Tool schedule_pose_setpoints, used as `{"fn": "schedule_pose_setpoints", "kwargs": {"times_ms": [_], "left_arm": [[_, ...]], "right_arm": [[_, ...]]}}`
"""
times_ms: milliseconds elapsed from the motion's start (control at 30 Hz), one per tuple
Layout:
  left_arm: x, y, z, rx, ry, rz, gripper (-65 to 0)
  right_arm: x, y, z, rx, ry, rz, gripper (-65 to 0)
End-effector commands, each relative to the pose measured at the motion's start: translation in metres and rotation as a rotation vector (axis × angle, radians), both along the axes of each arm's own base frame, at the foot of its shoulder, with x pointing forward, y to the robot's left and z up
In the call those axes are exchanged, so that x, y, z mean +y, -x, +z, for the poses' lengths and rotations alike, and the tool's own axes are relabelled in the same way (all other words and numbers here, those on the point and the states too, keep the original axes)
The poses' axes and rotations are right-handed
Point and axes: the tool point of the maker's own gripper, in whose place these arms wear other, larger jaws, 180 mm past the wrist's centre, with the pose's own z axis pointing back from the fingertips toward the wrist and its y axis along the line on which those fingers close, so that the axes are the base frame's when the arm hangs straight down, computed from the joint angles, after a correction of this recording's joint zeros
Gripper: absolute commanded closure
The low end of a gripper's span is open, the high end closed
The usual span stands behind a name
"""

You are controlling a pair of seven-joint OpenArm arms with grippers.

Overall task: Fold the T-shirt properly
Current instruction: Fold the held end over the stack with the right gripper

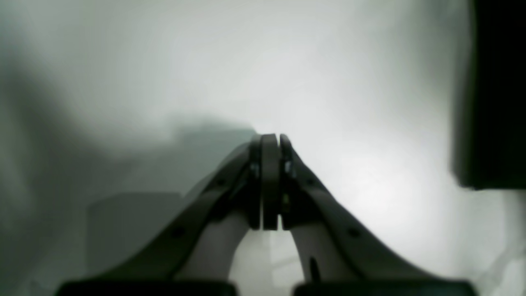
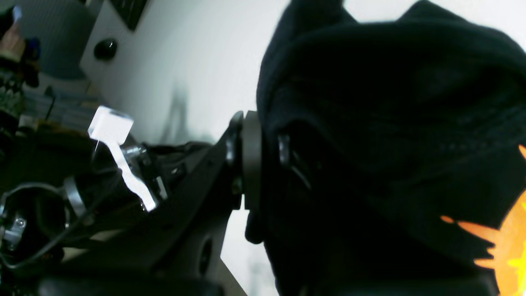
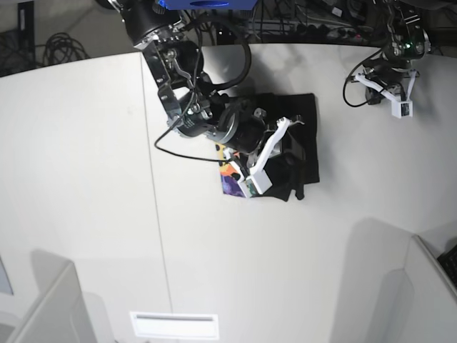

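The black T-shirt's top layer is bunched up short of the T-shirt's side edge. Next, my right gripper opens, lets go of the bunched cloth and then, with its fingers closed, pushes it out toward that side edge.
The black T-shirt lies bunched in a rough rectangle on the white table. A bit of its orange and purple print shows at its lower left corner. My right gripper is shut on a thick fold of the black cloth, with orange print at that view's right edge. In the base view this gripper sits over the shirt's front part. My left gripper is shut and empty above bare table. Its arm is at the back right, away from the shirt.
A seam runs front to back across the table. Cables and gear line the far edge. Grey panels stand at the front left and front right. A dark blurred shape fills the left wrist view's right edge.
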Motion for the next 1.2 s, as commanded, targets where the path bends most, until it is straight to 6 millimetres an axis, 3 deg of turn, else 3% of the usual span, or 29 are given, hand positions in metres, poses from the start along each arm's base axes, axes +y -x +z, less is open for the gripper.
{"fn": "schedule_pose_setpoints", "kwargs": {"times_ms": [0,133,467,933,1100,1167], "left_arm": [[0.004,-0.002,0.008,-0.022,-0.017,-0.011,0.0],[0.004,0.001,0.007,-0.017,-0.019,-0.015,0.0],[0.005,0.014,0.003,0.014,-0.02,-0.014,0.0],[0.005,0.01,0.004,0.006,-0.021,-0.015,0.0],[0.005,0.01,0.004,0.006,-0.021,-0.015,0.0],[0.005,0.011,0.004,0.007,-0.021,-0.015,0.0]], "right_arm": [[0.003,-0.01,0.019,-0.051,-0.049,-0.019,0.0],[0.003,-0.012,0.02,-0.057,-0.052,-0.023,0.0],[0.005,-0.024,0.002,-0.037,-0.036,-0.042,0.0],[0.006,-0.025,-0.019,0.012,-0.004,-0.036,0.0],[0.006,-0.027,-0.018,0.007,-0.006,-0.038,-32.1],[0.006,-0.027,-0.018,0.007,-0.006,-0.038,-38.6]]}}
